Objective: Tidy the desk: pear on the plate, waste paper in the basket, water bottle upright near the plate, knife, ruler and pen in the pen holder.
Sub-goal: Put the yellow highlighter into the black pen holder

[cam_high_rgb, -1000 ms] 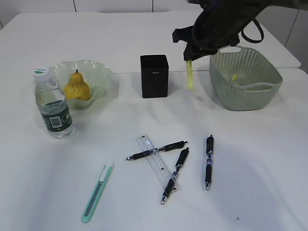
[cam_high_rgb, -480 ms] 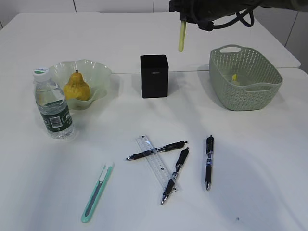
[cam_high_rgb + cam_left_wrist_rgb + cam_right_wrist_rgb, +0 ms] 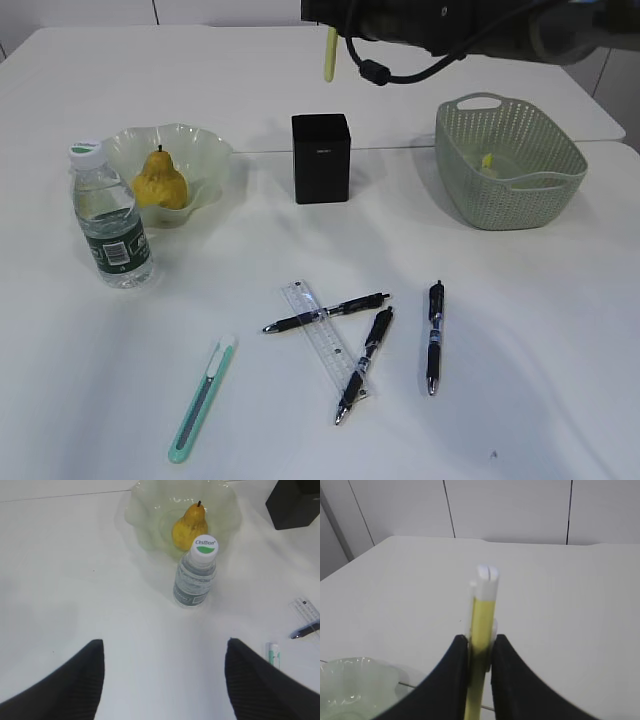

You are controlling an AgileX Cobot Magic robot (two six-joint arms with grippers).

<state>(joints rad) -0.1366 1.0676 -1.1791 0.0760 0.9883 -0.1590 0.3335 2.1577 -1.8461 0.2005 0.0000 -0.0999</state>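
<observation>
My right gripper should keep lowering the yellow knife point(image 3: 330, 56), which hangs upright above the black pen holder point(image 3: 320, 126), until the knife's lower end is inside, and then let go.
My right gripper point(image 3: 480, 641) is shut on a yellow knife point(image 3: 482, 615) with a white end, which hangs upright from it. In the exterior view that knife point(image 3: 330, 55) is in the air above the black pen holder point(image 3: 321, 158), slightly behind it. A green knife point(image 3: 203, 400), a clear ruler point(image 3: 322, 335) and three black pens point(image 3: 325, 312) point(image 3: 364, 362) point(image 3: 434, 335) lie on the table. The pear point(image 3: 160, 180) sits in the pale green plate point(image 3: 215, 150). Next to the plate the water bottle point(image 3: 110, 220) stands upright. My left gripper point(image 3: 164, 647) is open and empty above bare table, short of the bottle point(image 3: 196, 572).
A green basket point(image 3: 510, 165) stands at the right with a yellowish scrap of waste paper point(image 3: 487, 160) inside. The right arm point(image 3: 450, 25) spans the top of the exterior view. A seam between tables runs behind the pen holder.
The right arm has carried the yellow knife up and to the left, from beside the basket to above the pen holder. Nothing on the table has moved.
</observation>
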